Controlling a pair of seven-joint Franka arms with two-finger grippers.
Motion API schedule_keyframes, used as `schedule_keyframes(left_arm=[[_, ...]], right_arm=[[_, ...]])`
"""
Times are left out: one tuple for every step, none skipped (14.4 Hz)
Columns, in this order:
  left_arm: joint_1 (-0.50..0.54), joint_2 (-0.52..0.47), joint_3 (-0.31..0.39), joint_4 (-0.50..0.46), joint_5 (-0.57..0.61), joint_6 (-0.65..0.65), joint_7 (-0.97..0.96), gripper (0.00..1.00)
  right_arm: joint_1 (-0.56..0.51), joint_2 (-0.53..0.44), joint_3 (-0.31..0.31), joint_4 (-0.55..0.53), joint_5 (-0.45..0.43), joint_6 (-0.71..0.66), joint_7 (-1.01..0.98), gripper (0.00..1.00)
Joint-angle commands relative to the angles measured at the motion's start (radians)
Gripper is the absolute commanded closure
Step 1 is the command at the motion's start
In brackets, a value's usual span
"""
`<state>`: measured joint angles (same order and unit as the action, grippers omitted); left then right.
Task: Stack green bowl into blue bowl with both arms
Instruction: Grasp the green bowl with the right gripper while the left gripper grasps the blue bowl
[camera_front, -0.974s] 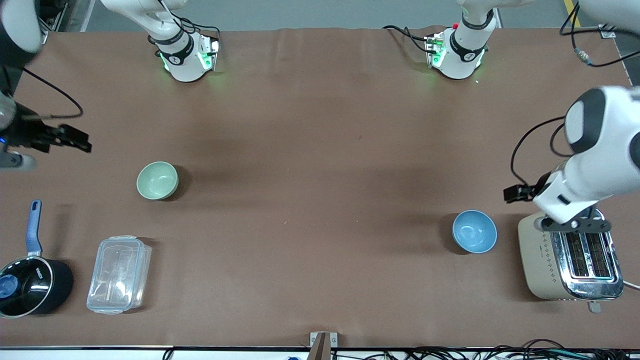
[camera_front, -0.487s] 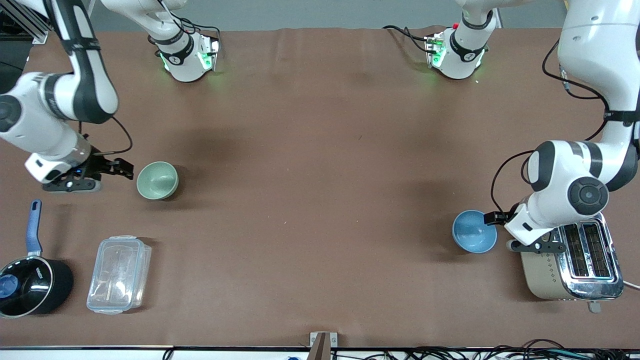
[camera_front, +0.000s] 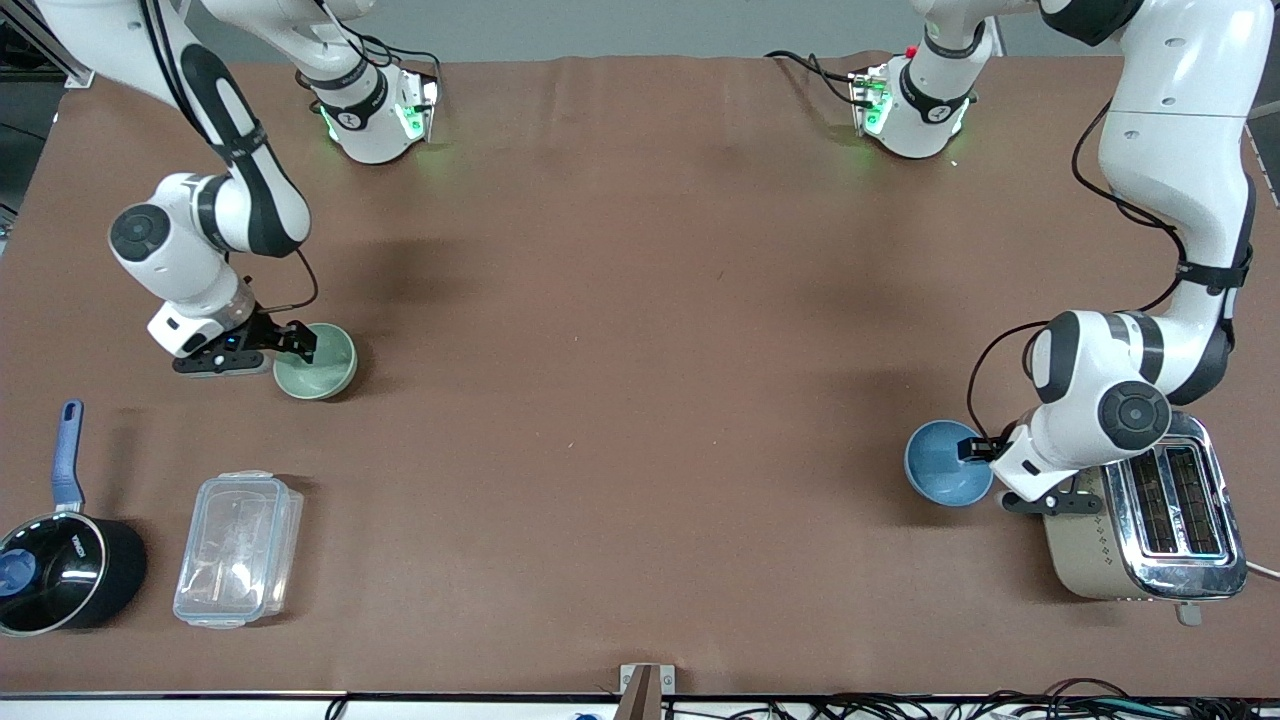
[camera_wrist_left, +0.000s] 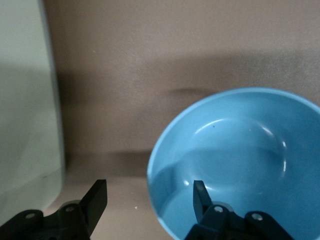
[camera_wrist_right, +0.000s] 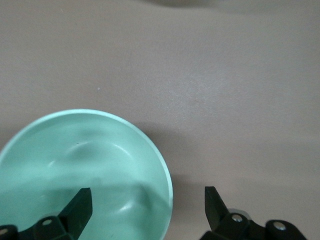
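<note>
The green bowl (camera_front: 316, 362) should sit deep inside the empty blue bowl (camera_front: 947, 463) and almost hide it when I lower the green bowl, because both rims look about the same width.
The pale mint-green bowl (camera_front: 322, 366) stands upright toward the right arm's end of the table. My right gripper (camera_front: 300, 342) is open at its rim; in the right wrist view the gripper (camera_wrist_right: 147, 200) straddles the rim of the green bowl (camera_wrist_right: 85, 160), one finger inside, one outside. The sky-blue bowl (camera_front: 940, 462) stands upright beside the toaster. My left gripper (camera_front: 972, 449) is open at its rim; in the left wrist view the gripper (camera_wrist_left: 149, 195) straddles the rim of the blue bowl (camera_wrist_left: 240, 150), one finger inside.
A beige and chrome toaster (camera_front: 1140, 525) stands right beside the blue bowl, under the left arm's wrist; its side shows in the left wrist view (camera_wrist_left: 25, 100). A black saucepan with blue handle (camera_front: 60, 570) and a clear plastic container (camera_front: 238, 548) lie nearer the front camera than the green bowl.
Both arms have swung in and come down. The right gripper moved from the table's edge to the green bowl's rim. The left gripper moved from over the toaster to the blue bowl's rim.
</note>
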<state>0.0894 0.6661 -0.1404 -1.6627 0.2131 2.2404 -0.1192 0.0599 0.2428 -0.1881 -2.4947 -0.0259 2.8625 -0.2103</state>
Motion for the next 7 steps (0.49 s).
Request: schedule_keyframes(left_arm=[[-0.005, 0.010, -0.004, 0.004, 0.014, 0.008, -0.022, 0.61], [-0.007, 0.012, -0.005, 0.006, 0.009, 0.008, -0.023, 0.73], [-0.008, 0.012, -0.007, 0.006, -0.004, 0.008, -0.039, 0.84], [-0.007, 0.009, -0.010, 0.003, -0.021, 0.008, -0.084, 0.92], [-0.010, 0.004, -0.013, 0.003, -0.023, 0.002, -0.123, 1.00], [-0.010, 0.003, -0.027, 0.003, -0.024, 0.001, -0.146, 1.00], [-0.005, -0.002, -0.051, 0.004, -0.024, -0.002, -0.164, 1.00]], right_arm=[[-0.017, 0.004, 0.006, -0.032, -0.012, 0.052, -0.023, 0.19], [-0.017, 0.004, 0.006, -0.032, -0.012, 0.051, -0.023, 0.34], [-0.017, 0.004, 0.006, -0.032, -0.012, 0.051, -0.023, 0.51], [-0.017, 0.003, 0.006, -0.032, -0.012, 0.048, -0.020, 0.67], [-0.018, 0.001, 0.006, -0.032, -0.012, 0.043, -0.012, 0.87], [-0.022, 0.001, 0.006, -0.030, -0.011, 0.040, -0.006, 1.00], [-0.022, 0.001, 0.006, -0.029, -0.011, 0.038, -0.004, 1.00]])
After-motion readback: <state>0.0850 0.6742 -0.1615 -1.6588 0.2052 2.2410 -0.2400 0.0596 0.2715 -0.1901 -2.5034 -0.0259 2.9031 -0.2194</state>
